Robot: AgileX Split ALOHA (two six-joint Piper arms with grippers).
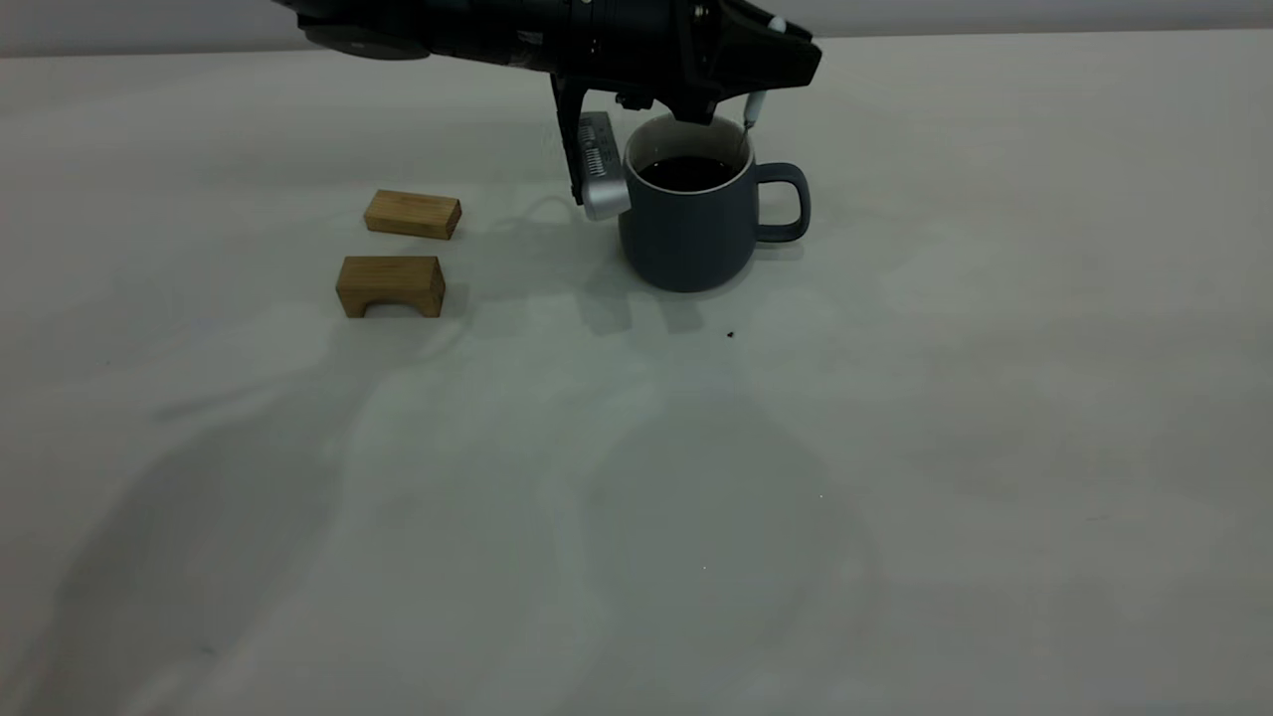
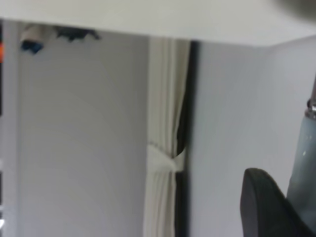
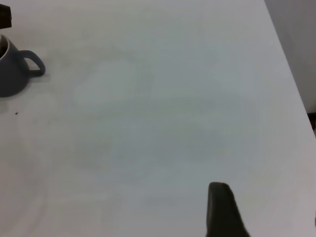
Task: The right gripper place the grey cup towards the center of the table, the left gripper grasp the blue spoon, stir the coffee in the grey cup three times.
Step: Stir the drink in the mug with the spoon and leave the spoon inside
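The blue spoon's neck rests at the grey cup's rim by the cup's handle, so the robot's left gripper should pull the spoon back toward the coffee's middle.
The grey cup stands upright on the table at the back centre, handle to the right, with dark coffee inside. My left gripper reaches in from the upper left, just above the cup's rim, shut on the blue spoon. The spoon stands nearly upright with its neck dipping inside the far right rim. The gripper's silver wrist camera hangs by the cup's left wall. The left wrist view shows the pale handle against one black finger. My right gripper is open and empty, well away from the cup.
Two brown wooden blocks lie left of the cup, a flat one and an arched one. A dark speck sits in front of the cup. The table's edge runs beside the right gripper.
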